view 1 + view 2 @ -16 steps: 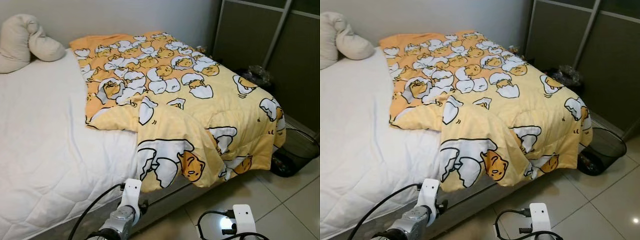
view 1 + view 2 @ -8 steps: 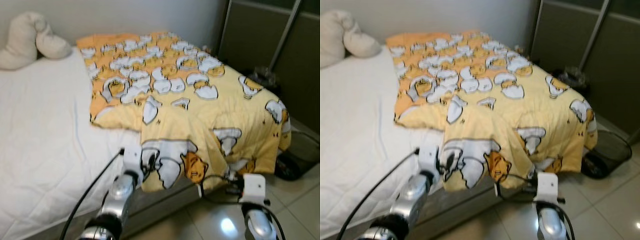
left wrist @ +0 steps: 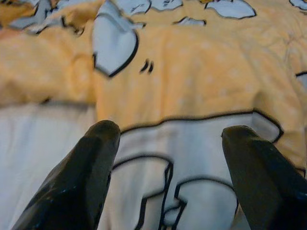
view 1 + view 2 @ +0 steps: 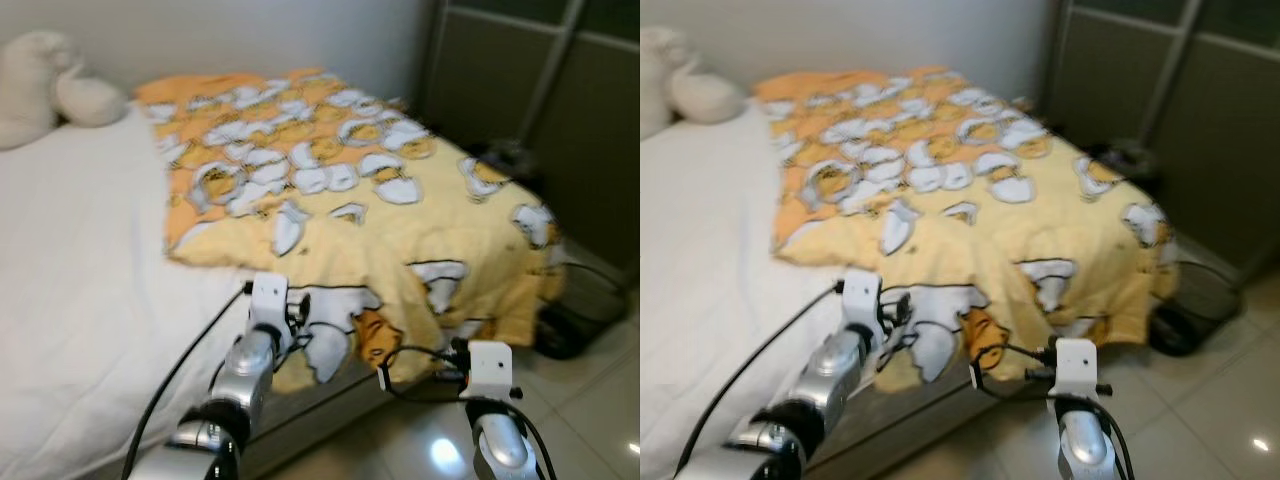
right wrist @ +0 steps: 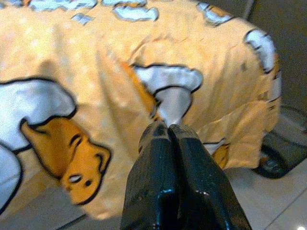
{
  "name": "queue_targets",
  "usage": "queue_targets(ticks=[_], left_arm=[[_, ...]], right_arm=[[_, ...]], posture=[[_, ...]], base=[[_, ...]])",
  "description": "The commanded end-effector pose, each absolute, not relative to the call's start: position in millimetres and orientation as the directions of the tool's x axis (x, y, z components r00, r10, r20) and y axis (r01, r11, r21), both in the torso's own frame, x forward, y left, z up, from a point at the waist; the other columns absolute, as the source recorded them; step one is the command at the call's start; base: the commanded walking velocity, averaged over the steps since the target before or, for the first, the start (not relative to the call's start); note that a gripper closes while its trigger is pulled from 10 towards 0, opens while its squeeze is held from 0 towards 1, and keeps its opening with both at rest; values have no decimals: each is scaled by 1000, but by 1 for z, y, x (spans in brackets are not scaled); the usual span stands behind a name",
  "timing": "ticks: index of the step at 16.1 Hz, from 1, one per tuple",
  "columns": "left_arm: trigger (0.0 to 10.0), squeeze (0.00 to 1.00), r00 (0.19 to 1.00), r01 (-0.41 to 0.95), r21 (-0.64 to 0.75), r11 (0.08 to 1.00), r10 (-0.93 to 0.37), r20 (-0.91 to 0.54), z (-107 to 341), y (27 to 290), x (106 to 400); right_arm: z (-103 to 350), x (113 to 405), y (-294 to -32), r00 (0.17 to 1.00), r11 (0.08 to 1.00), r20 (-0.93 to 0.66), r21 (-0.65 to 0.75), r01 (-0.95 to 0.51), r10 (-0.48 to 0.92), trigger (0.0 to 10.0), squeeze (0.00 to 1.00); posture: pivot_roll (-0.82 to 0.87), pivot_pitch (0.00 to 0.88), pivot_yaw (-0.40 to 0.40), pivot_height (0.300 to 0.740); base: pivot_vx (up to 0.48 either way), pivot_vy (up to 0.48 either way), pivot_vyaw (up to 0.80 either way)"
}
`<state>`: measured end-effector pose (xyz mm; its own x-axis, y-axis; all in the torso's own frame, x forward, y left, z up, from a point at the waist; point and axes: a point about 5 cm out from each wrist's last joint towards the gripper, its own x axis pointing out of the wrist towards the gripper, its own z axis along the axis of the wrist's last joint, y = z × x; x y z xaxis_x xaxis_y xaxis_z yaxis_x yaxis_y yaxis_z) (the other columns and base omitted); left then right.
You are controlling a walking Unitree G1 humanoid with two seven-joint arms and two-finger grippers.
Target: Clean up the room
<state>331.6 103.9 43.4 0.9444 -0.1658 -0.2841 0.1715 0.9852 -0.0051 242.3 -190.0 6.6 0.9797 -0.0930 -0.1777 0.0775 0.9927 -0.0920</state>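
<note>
A white egg print (image 4: pixel 348 212) stops short at a crease. I expect the yellow blanket to spread out the print's hidden part when I pull the blanket's fold (image 4: pixel 330 325).
A yellow blanket (image 4: pixel 400 200) printed with cartoon eggs covers the right half of the bed and hangs over its front edge. The white mattress (image 4: pixel 80 270) lies bare on the left. My left arm (image 4: pixel 255 350) reaches to the blanket's hanging edge; the left gripper (image 3: pixel 170 129) is open, its fingers (image 3: pixel 81 177) spread just short of a white-and-yellow fold. My right arm (image 4: pixel 490 375) is raised over the floor in front of the bed. The right gripper (image 5: pixel 165 127) is shut with nothing in it and points at the hanging blanket (image 5: pixel 96 96), a little short of it.
A cream pillow (image 4: pixel 40 85) lies at the head of the bed. A black mesh wastebasket (image 4: pixel 580 315) stands on the tiled floor (image 4: pixel 600 420) at the right. Dark sliding wardrobe doors (image 4: pixel 520 80) stand behind it, with a dark bundle (image 4: pixel 510 155) at their foot.
Both arms have risen from the bottom of the picture and reached toward the blanket's hanging edge. The head camera has shifted and the picture is blurred.
</note>
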Motion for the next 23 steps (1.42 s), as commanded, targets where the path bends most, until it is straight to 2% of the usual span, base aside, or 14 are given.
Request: queue_targets(ticks=[1,4,5,7,10,13,18,21,23], left_arm=[[10000,0,934,155,28,987,-138,-329,43,106,335],[10000,0,924,188,90,978,-145,-353,44,98,337],[10000,0,935,181,190,965,-109,-336,46,98,338],[10000,0,949,128,241,962,-48,-312,47,104,339],[10000,0,952,80,266,961,6,-307,40,117,334],[10000,0,942,41,255,966,48,-333,31,126,327],[10000,0,964,-41,256,966,105,-242,42,145,332],[10000,0,977,-132,281,951,172,-124,53,158,333],[10000,0,973,-107,332,937,167,-157,50,156,334]], right_arm=[[6,235,-189,980,993,-190,-113,40,-61,10000,0],[9,203,-191,976,990,-218,-140,-10,-21,10000,0],[14,183,-193,972,987,-235,-156,-36,-2,10000,0],[21,159,-194,967,983,-254,-171,-65,20,10000,0],[36,127,-193,951,979,-304,-173,-109,52,10000,0],[45,110,-195,925,977,-375,-171,-125,53,10000,0],[57,118,-188,933,978,-351,-158,-136,73,10000,0],[59,124,-182,935,981,-346,-140,-136,81,10000,0],[56,125,-179,928,980,-361,-131,-151,95,10000,0]], posture=[[-21,11,-10,740],[-88,107,-54,740],[-139,165,-86,740],[-183,212,-116,740],[-229,305,-169,740],[-242,356,-195,740],[-207,370,-178,740],[-190,373,-173,740],[-186,377,-172,740]], base=[[0,0,0],[0,0,0],[0,0,0],[0,0,0],[0,0,0],[0,0,0],[0,0,0],[0,0,0],[0,0,0]])
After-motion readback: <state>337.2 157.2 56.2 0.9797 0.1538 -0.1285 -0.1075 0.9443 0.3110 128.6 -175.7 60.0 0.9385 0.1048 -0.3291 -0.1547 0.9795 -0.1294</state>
